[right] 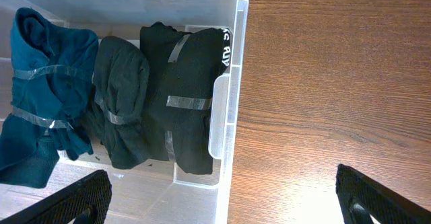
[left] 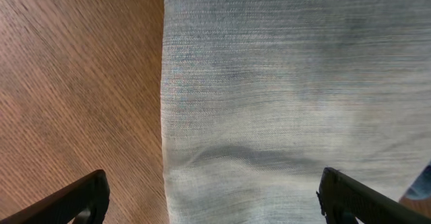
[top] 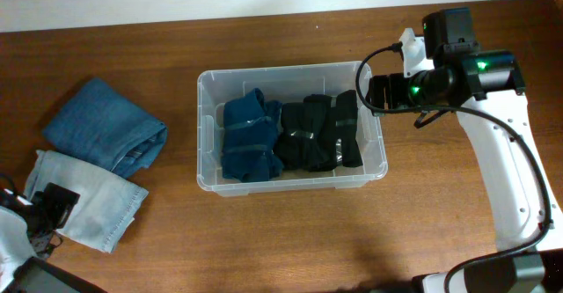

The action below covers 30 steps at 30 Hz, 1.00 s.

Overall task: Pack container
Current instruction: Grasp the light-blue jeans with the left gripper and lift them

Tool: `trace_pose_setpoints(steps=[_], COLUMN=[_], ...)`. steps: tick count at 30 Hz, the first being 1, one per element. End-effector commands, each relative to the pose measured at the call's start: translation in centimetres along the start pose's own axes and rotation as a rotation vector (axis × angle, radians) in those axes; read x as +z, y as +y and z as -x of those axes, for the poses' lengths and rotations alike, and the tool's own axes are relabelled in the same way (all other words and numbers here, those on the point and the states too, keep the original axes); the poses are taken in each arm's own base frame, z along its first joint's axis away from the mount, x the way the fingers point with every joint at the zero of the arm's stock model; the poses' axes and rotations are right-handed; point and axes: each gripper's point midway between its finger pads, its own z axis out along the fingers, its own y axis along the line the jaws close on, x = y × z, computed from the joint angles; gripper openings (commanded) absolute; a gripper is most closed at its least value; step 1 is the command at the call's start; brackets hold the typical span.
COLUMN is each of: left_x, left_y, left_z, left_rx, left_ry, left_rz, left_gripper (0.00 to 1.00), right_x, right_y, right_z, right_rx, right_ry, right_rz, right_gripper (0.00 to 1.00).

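Observation:
The light denim piece [top: 98,207] is on the other side of the container from my right gripper, so my left gripper should pick it up and lay it on top of the black bundles [top: 338,136].
The clear plastic container [top: 291,183] stands mid-table. It holds a folded teal garment [top: 251,140] on the left and black taped bundles [top: 321,135] on the right. My right gripper [top: 371,92] is open and empty over the container's right rim. In the right wrist view the rim [right: 230,116] runs between my open fingers [right: 222,197], with the teal garment [right: 40,96] and the black bundles [right: 182,89] inside. My left gripper [top: 54,207] is open over a folded light denim piece [top: 92,201]. In the left wrist view the denim [left: 289,96] lies between my open fingers [left: 215,197].
A folded darker blue denim piece [top: 106,128] lies at the far left, behind the light one. Bare wooden table [top: 290,240] lies in front of the container and to its right [right: 337,83]. The right arm's white body [top: 515,179] runs along the right edge.

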Motion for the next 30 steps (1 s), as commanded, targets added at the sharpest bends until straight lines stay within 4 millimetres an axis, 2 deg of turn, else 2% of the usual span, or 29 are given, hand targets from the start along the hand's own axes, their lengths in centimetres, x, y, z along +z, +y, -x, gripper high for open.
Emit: trace_pose_setpoints(steps=[1,8,15,21,23,26,30], left_x=[-0.1,0.3,4.2,7.6,8.5,8.7,7.5], left_y=[-0.4,-0.2,0.3,-1.6,-3.1,-4.7,-6.1], left_z=[0.5,-0.1,-1.3,-2.9,-3.3,-3.8,-3.9], left_rx=[-0.007,-0.021,-0.022,-0.034,-0.026,-0.017,0.057], left_ry=[-0.005,0.010,0.034,0.158,0.193,0.227,0.223], left_rz=[-0.014,-0.008,-0.012,-0.133,-0.223,-0.324,-0.423], left_gripper=[0.99,0.99,0.99,0.99,0.99,0.90,0.63], right_x=[0.4,0.4,0.4,0.4,0.4,0.4,0.4], right_y=[-0.3,-0.3,-0.4,-0.4,-0.4,-0.4,-0.4], right_z=[0.1,0.1,0.1,0.1,0.0,0.0,-0.1], right_rx=[-0.003,-0.003,-0.003,-0.003,-0.003,-0.003,-0.002], right_ry=[0.002,0.003,0.003,0.003,0.006,0.006,0.009], right_rz=[-0.010,-0.010,-0.012,-0.013,-0.013,-0.014,-0.014], right_gripper=[0.99,0.99,0.99,0.99,0.99,0.99,0.99])
